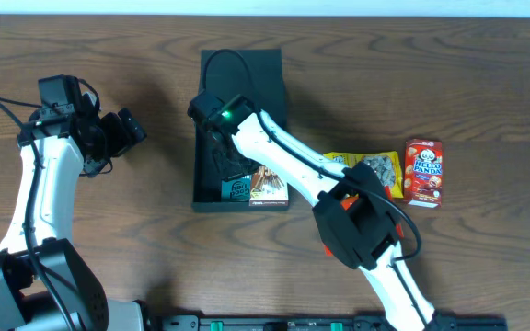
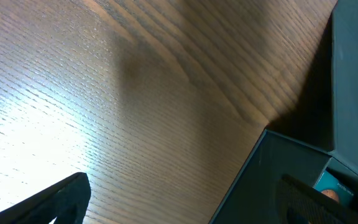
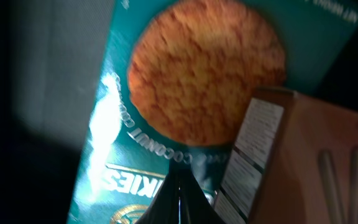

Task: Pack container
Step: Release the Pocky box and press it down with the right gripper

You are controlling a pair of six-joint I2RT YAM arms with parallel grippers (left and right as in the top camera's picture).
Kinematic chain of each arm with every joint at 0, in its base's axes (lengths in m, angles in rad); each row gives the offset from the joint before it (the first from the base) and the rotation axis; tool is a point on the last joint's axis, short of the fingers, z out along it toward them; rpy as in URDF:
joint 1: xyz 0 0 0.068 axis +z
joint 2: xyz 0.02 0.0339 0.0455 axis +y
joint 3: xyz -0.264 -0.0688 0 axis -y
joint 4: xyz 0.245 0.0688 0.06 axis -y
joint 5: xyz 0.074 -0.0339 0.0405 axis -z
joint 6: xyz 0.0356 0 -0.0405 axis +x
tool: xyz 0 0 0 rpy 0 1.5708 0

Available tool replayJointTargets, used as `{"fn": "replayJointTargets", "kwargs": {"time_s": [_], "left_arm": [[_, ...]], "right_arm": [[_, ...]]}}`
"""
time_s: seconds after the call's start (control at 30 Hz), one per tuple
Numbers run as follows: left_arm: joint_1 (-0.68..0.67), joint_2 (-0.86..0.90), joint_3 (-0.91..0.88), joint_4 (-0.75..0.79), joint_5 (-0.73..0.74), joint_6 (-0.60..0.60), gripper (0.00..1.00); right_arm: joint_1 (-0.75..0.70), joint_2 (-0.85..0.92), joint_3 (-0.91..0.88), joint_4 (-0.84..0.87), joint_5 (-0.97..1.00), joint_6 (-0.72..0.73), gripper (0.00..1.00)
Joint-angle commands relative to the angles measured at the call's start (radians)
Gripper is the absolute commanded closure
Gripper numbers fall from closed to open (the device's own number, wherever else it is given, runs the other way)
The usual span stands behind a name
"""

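The brown snack box's near end point(image 1: 268, 201) is sitting up on the container's near side point(image 1: 269, 213), so the robot's right gripper should lift out and push the snack box inward from the container's near side.
The container point(image 1: 206, 119) is a dark, shallow box at the table's middle, with its flap lid lying open at the back. Inside, at its near end, lie a teal cookie packet point(image 1: 237, 189) and a brown snack box point(image 1: 270, 185). My right gripper point(image 1: 223, 158) reaches down into the container. In the right wrist view its fingers point(image 3: 178, 198) are shut together just over the teal cookie packet point(image 3: 185, 93), next to the brown box point(image 3: 316, 162). My left gripper point(image 1: 129, 129) is open and empty, left of the container. Its wrist view shows the container's corner point(image 2: 272, 168).
A yellow snack packet point(image 1: 366, 171) and a red Hello Panda box point(image 1: 423, 172) lie on the wood table point(image 1: 109, 239) right of the container. The right arm stretches across from the front right over the container's right side.
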Motion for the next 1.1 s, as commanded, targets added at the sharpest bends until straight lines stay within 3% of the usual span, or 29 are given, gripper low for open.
{"fn": "replayJointTargets", "kwargs": {"time_s": [0.0, 0.43, 0.6, 0.8, 1.07], "left_arm": [[0.003, -0.018, 0.021, -0.003, 0.013, 0.019, 0.05], [0.003, -0.018, 0.021, -0.003, 0.013, 0.019, 0.05], [0.003, -0.018, 0.021, -0.003, 0.01, 0.022, 0.05], [0.003, -0.018, 0.021, -0.002, 0.01, 0.022, 0.05], [0.003, -0.018, 0.021, 0.001, 0.01, 0.022, 0.05]], "right_arm": [[0.008, -0.013, -0.033, 0.031, 0.0, 0.019, 0.96], [0.031, -0.013, -0.031, 0.137, -0.09, -0.054, 0.97], [0.023, -0.04, 0.055, 0.039, -0.024, -0.079, 0.98], [0.016, -0.074, 0.119, -0.051, 0.193, -0.014, 0.98], [-0.008, -0.083, 0.12, -0.129, 0.22, -0.002, 0.98]]}}
